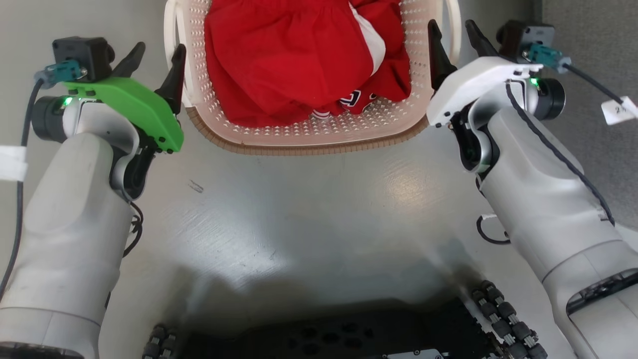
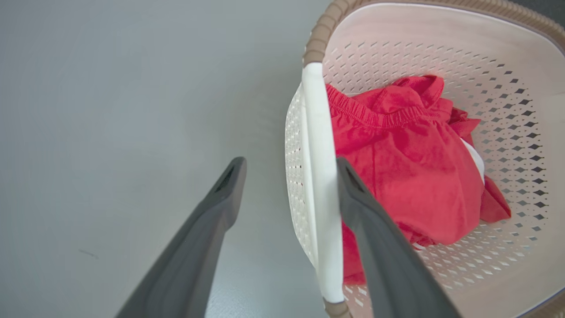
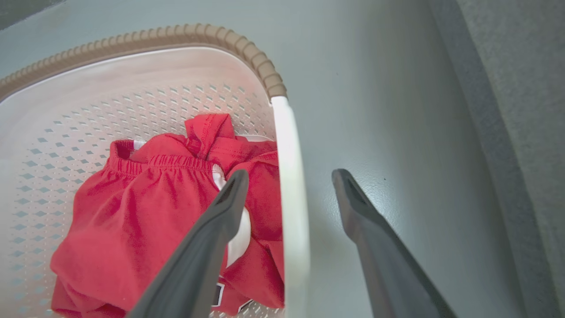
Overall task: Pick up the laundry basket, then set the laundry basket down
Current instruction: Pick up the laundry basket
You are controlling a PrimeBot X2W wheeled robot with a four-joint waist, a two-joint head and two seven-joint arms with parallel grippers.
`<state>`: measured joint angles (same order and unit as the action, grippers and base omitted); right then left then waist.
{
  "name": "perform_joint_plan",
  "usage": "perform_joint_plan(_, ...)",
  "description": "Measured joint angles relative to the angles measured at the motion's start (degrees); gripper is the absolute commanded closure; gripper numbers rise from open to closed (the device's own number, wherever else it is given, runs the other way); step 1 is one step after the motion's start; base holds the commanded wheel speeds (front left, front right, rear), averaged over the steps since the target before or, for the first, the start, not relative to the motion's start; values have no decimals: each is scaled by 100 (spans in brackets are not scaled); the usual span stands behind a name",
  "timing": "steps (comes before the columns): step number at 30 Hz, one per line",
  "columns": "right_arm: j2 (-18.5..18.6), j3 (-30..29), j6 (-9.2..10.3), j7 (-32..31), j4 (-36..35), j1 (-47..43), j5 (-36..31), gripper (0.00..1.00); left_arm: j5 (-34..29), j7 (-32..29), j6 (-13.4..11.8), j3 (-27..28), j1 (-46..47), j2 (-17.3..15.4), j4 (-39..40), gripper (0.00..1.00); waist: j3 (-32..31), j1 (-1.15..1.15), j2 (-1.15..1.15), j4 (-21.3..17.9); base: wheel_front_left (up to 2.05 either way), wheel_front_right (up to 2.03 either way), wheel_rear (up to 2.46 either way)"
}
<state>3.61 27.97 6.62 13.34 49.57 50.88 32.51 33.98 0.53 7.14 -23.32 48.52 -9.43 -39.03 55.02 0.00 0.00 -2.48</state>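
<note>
My gripper will lift the laundry basket, and the red clothes [image 1: 293,60] should come along in the same heap, because they are piled below the brown rim [image 1: 305,149].
The laundry basket [image 1: 309,147] sits on the grey floor at the top middle of the head view, cream and perforated with a brown rim, holding red clothes [image 1: 289,55]. My left gripper [image 1: 159,50] is open, its fingers straddling the basket's white left handle [image 2: 320,176]: one finger inside over the clothes, one outside. My right gripper [image 1: 450,25] is open too and straddles the white right handle [image 3: 287,145] the same way. In the wrist views, the left gripper [image 2: 290,163] and the right gripper [image 3: 290,174] each show a wide gap around the handle.
A grey fabric sofa [image 1: 588,30] runs along the right, past the right arm, with a white tag [image 1: 618,109] on a cable there. My dark wheeled base [image 1: 329,334] lies at the bottom. Smooth grey floor [image 1: 299,209] separates base and basket.
</note>
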Motion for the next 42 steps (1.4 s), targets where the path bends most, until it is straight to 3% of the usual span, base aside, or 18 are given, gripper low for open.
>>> perform_joint_plan(28,5,672,7,-78,515,580,828,0,522,-155,0,-615,675,121,-704,0,332,0,0,73,0,0,0)
perform_joint_plan(30,5,720,13,-77,533,615,898,0,550,-155,0,-647,683,122,-739,8,341,0,0,72,0,0,0)
perform_joint_plan(31,5,743,13,-77,538,629,916,0,568,-155,0,-660,691,125,-761,27,346,0,0,71,0,0,0)
perform_joint_plan(33,5,784,15,-76,553,641,950,0,570,-155,1,-686,727,136,-799,56,352,0,0,69,0,0,0)
perform_joint_plan(34,5,806,35,-75,559,643,981,6,581,-151,1,-692,746,138,-821,74,354,0,0,68,0,0,0)
perform_joint_plan(35,5,826,48,-73,569,644,1000,51,627,-149,1,-701,762,138,-839,98,355,0,0,68,0,0,0)
perform_joint_plan(37,5,870,48,-69,586,648,1048,97,706,-148,15,-734,784,142,-860,100,356,0,0,67,0,0,0)
perform_joint_plan(42,-4,979,48,-51,613,654,1180,100,783,-102,41,-822,830,157,-892,100,349,0,0,60,0,0,0)
